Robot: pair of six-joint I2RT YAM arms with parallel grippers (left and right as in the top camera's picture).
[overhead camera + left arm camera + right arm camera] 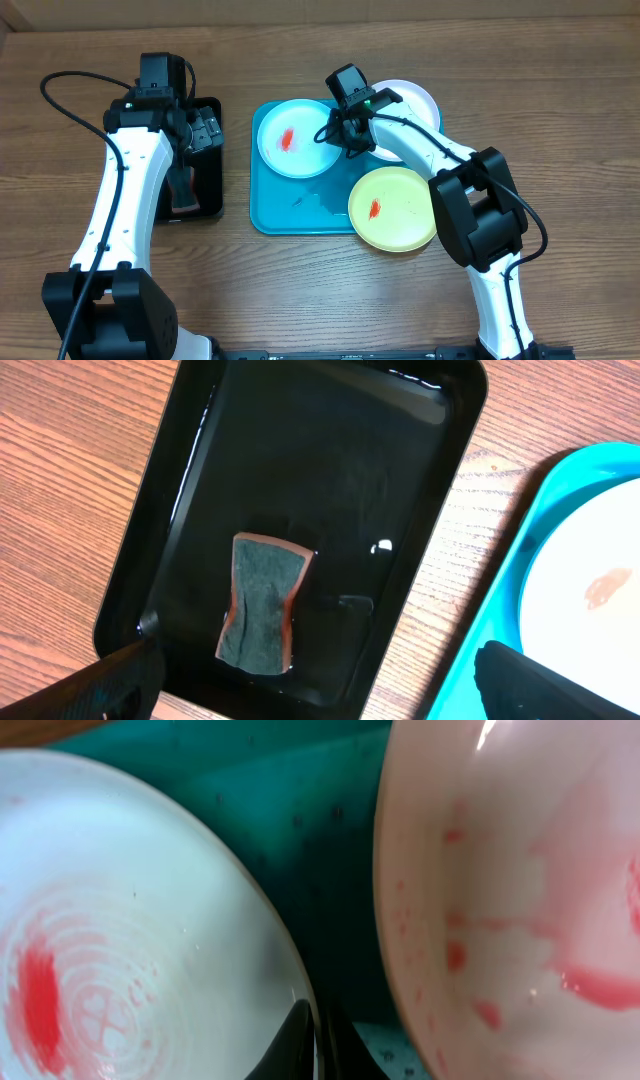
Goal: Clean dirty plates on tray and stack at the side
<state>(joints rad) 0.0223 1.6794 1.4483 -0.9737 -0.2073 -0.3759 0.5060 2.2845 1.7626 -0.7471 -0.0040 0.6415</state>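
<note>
The dark sponge (268,560) has a pinched waist (262,604), so I expect the dark sponge to squeeze narrow and fan out beyond my left gripper when I lift it.
The turquoise tray (300,208) holds a pale blue plate (290,140) with a red smear and, at its right corner, a pale yellow-green plate (393,208) with a red smear. A white plate (412,104) with red smears sits at the back right, partly under the right arm. My right gripper (345,135) is shut on the right rim of the pale blue plate (120,950); the rim runs between its fingertips (300,1040), with the white plate (520,890) just beside. My left gripper (325,695) hangs open above the black tray, holding nothing.
A black rectangular tray (212,185) stands left of the turquoise one, wet inside (330,480), with a dark sponge with a reddish edge (262,600) lying in it. Bare wooden table (300,290) surrounds both trays.
</note>
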